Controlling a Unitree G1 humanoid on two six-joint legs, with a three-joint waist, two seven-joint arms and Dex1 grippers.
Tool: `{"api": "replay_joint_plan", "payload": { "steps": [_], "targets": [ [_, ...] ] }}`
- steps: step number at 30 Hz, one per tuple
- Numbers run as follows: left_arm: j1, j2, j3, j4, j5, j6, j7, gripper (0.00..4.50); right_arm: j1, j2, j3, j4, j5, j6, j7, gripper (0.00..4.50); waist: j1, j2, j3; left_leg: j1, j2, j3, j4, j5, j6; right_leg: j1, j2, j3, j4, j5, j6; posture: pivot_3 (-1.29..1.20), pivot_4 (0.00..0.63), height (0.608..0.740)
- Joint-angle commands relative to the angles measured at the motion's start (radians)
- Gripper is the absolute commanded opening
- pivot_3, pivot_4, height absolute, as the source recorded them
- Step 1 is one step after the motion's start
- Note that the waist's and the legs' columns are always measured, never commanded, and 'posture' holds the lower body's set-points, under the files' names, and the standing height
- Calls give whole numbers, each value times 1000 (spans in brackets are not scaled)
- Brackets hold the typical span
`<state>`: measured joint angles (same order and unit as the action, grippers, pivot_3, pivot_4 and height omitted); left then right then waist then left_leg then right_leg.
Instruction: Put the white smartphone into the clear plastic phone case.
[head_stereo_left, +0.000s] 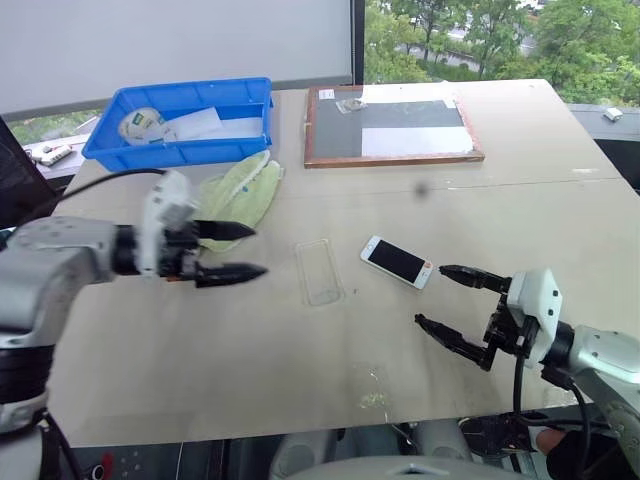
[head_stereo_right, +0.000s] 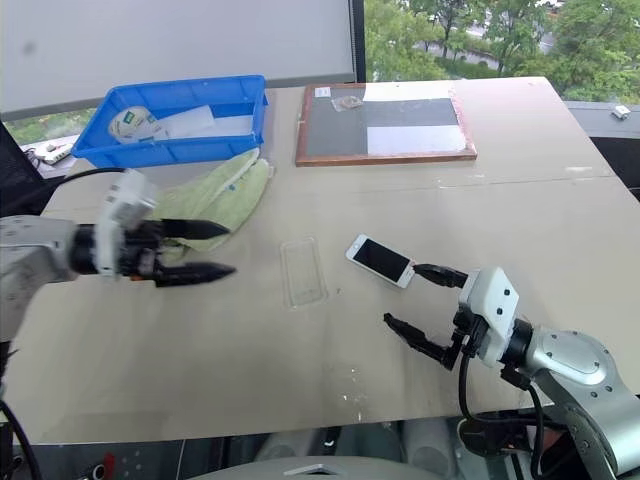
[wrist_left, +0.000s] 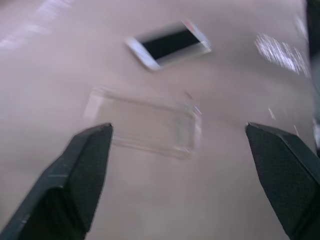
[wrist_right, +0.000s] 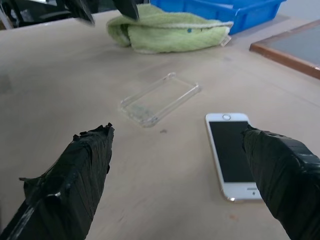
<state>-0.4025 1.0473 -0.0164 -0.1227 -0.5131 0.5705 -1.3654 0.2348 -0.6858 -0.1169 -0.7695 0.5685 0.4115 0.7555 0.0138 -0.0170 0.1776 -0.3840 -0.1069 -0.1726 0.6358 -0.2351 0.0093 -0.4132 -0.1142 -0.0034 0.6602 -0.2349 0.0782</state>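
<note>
The white smartphone (head_stereo_left: 397, 262) is at a slant to the clear plastic phone case, so my right gripper should grab the phone by its near end (head_stereo_left: 422, 275) and turn it first.
The white smartphone (head_stereo_left: 397, 261) lies screen up on the table, right of centre. The clear plastic phone case (head_stereo_left: 319, 271) lies empty on the table just to its left, a small gap between them. Both also show in the right wrist view, phone (wrist_right: 233, 155) and case (wrist_right: 159, 98). My left gripper (head_stereo_left: 244, 251) hovers open to the left of the case, fingers pointing toward it, nothing between them. My right gripper (head_stereo_left: 448, 298) is open near the table's front right, its upper fingertip close to the phone's near end, holding nothing.
A green cloth (head_stereo_left: 240, 195) lies behind my left gripper. A blue bin (head_stereo_left: 180, 120) with white items stands at the back left. A wood-framed dark board (head_stereo_left: 390, 125) lies at the back centre. The table's front edge (head_stereo_left: 300, 425) runs just below my right gripper.
</note>
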Motion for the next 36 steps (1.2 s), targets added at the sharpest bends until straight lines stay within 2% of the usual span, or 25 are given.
{"api": "replay_joint_plan", "payload": {
  "steps": [1,6,9,12,13,16,17,19,20,23,27,31,33,36],
  "targets": [
    [-143,-71,-176,226,219,-373,-157,4368,65,-20,-78,-102,44,2,0,4500,4,0,0,0,0,0,0,0,0,0,0,0,0,0,0,0,150,740],
    [-312,-217,-311,573,396,-813,-243,4368,147,-17,-124,-174,50,15,-47,4500,2,-1,0,-1,5,1,0,0,0,0,6,0,-3,3,-4,0,150,740],
    [-391,-305,-388,745,440,-1025,-249,4368,192,-1,-131,-230,37,34,-105,4500,-4,-2,0,-2,6,1,1,0,0,0,6,0,-4,3,-4,0,150,740],
    [-441,-323,-474,877,472,-1147,-249,3638,227,-6,-124,-271,30,39,-153,4500,-2,-2,0,-2,6,1,1,0,0,0,6,1,-4,2,-3,0,150,740],
    [-452,-324,-492,900,456,-1137,-249,3105,235,-17,-118,-275,42,26,-175,4500,0,-2,-1,-1,6,1,1,0,0,0,6,1,-3,2,-2,0,150,740],
    [-467,-307,-525,902,386,-1031,-249,1925,254,-71,-80,-278,69,-31,-243,4500,0,-1,-1,0,6,1,1,0,0,1,7,1,-2,1,2,0,150,740],
    [-463,-294,-532,888,366,-990,-249,1368,253,-91,-65,-278,81,-46,-271,4500,1,-1,-1,2,6,1,2,0,0,3,7,1,-2,2,3,0,150,740],
    [-438,-275,-512,844,335,-896,-249,409,232,-132,-30,-278,121,-45,-343,4500,-2,-2,-1,2,7,0,5,0,0,4,9,1,0,2,3,0,150,740],
    [-416,-271,-483,806,325,-830,-249,140,214,-160,-15,-278,139,-21,-385,4500,-8,-1,-1,2,8,0,6,0,0,4,9,1,0,2,3,0,150,740],
    [-333,-253,-407,645,307,-638,-191,42,157,-211,26,-278,217,30,-496,4500,-24,-1,-1,2,8,2,6,0,0,4,9,2,0,2,3,0,150,740],
    [-172,-198,-318,249,239,-296,-71,42,43,-189,50,-267,233,146,-624,4500,-28,-2,-1,-1,8,1,4,0,0,0,9,3,-1,2,2,0,150,740],
    [-88,-198,-285,-3,237,-88,53,42,-118,-183,102,-198,284,293,-630,4500,-22,-3,0,-3,7,1,4,0,0,0,9,3,-5,3,0,0,150,740],
    [-57,-199,-298,-64,261,-17,106,42,-188,-169,122,-143,324,331,-587,4500,-19,-2,0,-3,8,1,4,0,0,0,9,2,-5,2,3,0,150,740],
    [-30,-227,-300,-93,291,20,187,42,-267,-161,153,-65,305,377,-547,4500,-21,-2,0,-2,8,0,3,0,0,0,9,1,-4,2,3,0,150,740]
  ]
}}
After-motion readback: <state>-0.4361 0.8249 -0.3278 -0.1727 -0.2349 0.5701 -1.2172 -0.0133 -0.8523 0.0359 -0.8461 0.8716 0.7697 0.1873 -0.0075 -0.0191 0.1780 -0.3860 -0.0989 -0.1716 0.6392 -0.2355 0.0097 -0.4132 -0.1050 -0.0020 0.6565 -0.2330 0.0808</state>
